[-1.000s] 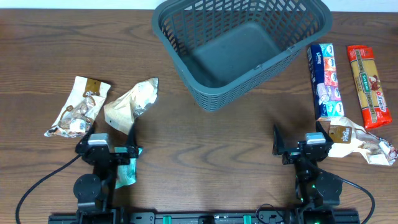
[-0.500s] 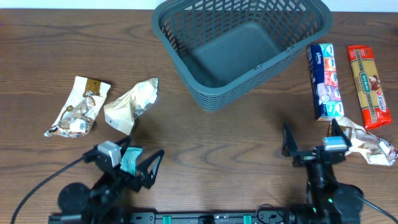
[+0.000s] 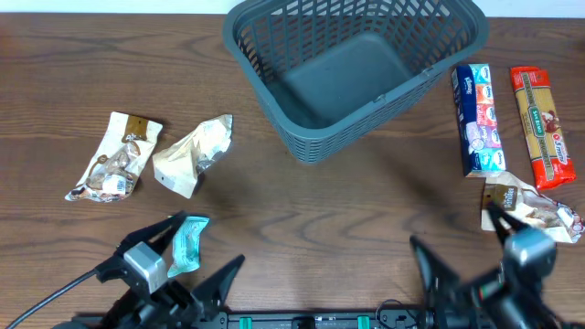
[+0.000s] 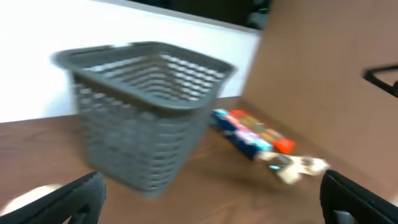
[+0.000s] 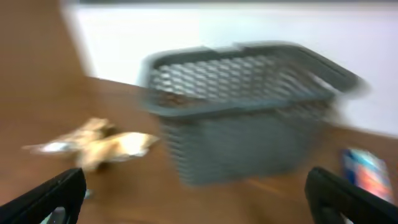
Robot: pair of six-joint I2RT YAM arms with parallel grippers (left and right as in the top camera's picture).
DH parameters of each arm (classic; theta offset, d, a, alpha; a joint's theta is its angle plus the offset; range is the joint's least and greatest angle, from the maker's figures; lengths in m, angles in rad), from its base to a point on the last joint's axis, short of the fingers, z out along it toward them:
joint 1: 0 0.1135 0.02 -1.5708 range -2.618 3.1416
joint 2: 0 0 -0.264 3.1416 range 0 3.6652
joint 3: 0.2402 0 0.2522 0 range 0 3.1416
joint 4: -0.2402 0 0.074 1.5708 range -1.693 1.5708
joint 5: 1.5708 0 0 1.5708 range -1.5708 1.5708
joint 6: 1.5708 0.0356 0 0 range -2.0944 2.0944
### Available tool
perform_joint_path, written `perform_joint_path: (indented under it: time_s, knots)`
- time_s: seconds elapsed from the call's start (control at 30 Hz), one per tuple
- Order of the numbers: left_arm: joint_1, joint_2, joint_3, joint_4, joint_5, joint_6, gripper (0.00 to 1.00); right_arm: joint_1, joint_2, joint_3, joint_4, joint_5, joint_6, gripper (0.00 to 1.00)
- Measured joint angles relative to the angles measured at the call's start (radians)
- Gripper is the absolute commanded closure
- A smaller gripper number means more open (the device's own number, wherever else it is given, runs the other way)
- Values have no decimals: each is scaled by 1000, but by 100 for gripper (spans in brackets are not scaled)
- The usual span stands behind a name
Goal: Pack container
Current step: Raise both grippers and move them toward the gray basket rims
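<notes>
The container is crooked at the back, and its near corner (image 3: 309, 148) points toward me. My right gripper should move to the container's rim (image 3: 479, 38) before I pack the packets.
The dark grey-blue slotted container (image 3: 356, 68) stands empty at the back middle of the table; it also shows blurred in the left wrist view (image 4: 140, 112) and the right wrist view (image 5: 249, 112). My left gripper (image 3: 196, 251) is open and empty at the front left, next to a teal packet (image 3: 186, 245). My right gripper (image 3: 457, 239) is open and empty at the front right, next to a cream snack packet (image 3: 535, 208). Both wrist views show wide-spread fingertips with nothing between them (image 4: 208, 199) (image 5: 205, 199).
Two cream snack packets (image 3: 114, 157) (image 3: 194, 153) lie at the left. A blue-and-white packet (image 3: 478, 117) and an orange packet (image 3: 541, 126) lie at the right, also in the left wrist view (image 4: 249, 132). A white wall stands behind the table.
Both arms have pulled back toward the front edge and risen, tilting their cameras up toward the container. Both grippers stay open. The objects on the table have not moved.
</notes>
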Motion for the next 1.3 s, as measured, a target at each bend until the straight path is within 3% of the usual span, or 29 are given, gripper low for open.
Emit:
perform_joint_path:
  time_s: [0.13,0.27,0.43,0.53,0.73,0.9,1.1,1.3]
  knots:
    - [0,0,0,-2,129,-52,1,0,-1,104,-4,-166,38,1]
    - [0,0,3,-8,184,-82,1,0,7,172,-34,-168,106,1]
    - [0,8,88,-51,143,-105,1,0,117,281,-102,-80,150,1]
    - [6,38,188,-142,103,-93,1,0,278,397,-141,-42,153,1]
    - [47,168,304,-371,56,-9,1,0,671,707,-288,17,91,1]
    - [51,297,307,-456,28,29,1,0,954,953,-465,33,-47,1]
    - [51,362,307,-546,27,39,1,0,1081,1011,-582,6,-163,1]
    - [51,365,307,-550,27,37,1,0,1118,1015,-584,31,-200,1]
